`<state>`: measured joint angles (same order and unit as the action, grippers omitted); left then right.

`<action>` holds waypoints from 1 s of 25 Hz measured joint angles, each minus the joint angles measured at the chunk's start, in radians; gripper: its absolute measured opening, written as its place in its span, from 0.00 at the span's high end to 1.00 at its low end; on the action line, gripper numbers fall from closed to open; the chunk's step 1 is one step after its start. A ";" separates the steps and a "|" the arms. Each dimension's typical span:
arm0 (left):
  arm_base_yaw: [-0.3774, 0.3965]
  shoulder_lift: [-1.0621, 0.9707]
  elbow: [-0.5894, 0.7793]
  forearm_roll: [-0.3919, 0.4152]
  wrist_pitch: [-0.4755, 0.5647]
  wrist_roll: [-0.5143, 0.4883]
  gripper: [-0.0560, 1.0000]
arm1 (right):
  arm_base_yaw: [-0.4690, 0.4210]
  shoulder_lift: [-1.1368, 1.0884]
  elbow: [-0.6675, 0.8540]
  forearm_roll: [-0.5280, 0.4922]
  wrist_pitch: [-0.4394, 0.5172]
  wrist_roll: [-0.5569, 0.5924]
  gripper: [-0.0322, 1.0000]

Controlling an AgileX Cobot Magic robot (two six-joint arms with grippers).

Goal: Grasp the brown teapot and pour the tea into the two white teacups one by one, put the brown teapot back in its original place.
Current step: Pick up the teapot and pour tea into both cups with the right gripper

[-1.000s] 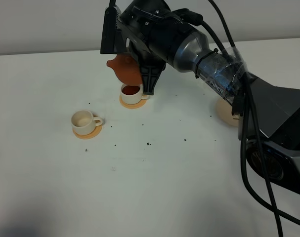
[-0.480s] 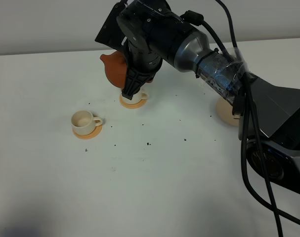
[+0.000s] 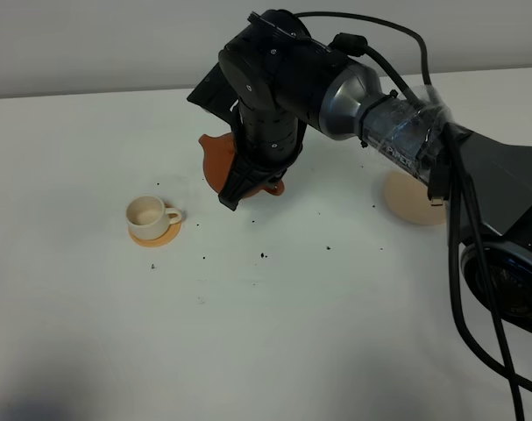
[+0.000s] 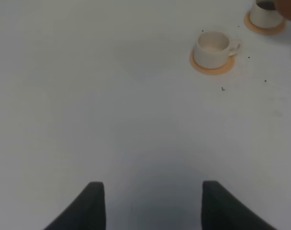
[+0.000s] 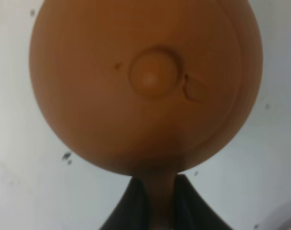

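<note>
My right gripper has the brown teapot's spout (image 3: 204, 141) pointing past the empty white teacup (image 3: 147, 215), so it should move the teapot across and turn it toward that teacup before it pours.
The brown teapot (image 3: 216, 161) hangs from my right gripper (image 3: 234, 186), which has reached across the middle. In the right wrist view the teapot (image 5: 145, 81) fills the frame from above with its lid knob centred, and the right gripper (image 5: 155, 194) is shut on its handle. One white teacup (image 3: 148, 212) stands empty on an orange coaster, left of the teapot. The other teacup is hidden behind the arm in the exterior high view; the left wrist view shows it (image 4: 266, 11) with dark tea inside. The beige disc (image 3: 414, 200) lies bare at the right. My left gripper (image 4: 152, 206) is open and empty.
The right arm (image 3: 336, 83) spans the table from the right edge to the middle. Orange coasters (image 3: 158, 235) sit under both cups. Small dark specks (image 3: 263, 256) dot the white table in front of the cups.
The right arm has swung the teapot down and toward the front, away from above the far cup. The arm now hides that cup. The near cup and left gripper have not moved.
</note>
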<state>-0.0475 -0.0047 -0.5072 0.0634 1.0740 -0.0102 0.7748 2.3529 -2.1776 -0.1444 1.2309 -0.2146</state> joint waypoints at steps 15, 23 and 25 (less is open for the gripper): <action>0.000 0.000 0.000 0.000 0.000 0.000 0.51 | -0.016 0.011 0.091 0.036 -0.002 0.005 0.86; 0.000 0.000 0.000 0.000 0.000 0.000 0.51 | -0.017 0.038 0.093 0.056 -0.002 0.003 0.86; 0.000 0.000 0.000 0.000 0.000 0.000 0.51 | -0.017 0.038 0.093 0.065 -0.002 0.002 0.86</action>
<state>-0.0475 -0.0047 -0.5072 0.0634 1.0740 -0.0102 0.7578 2.3914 -2.0844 -0.0795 1.2285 -0.2121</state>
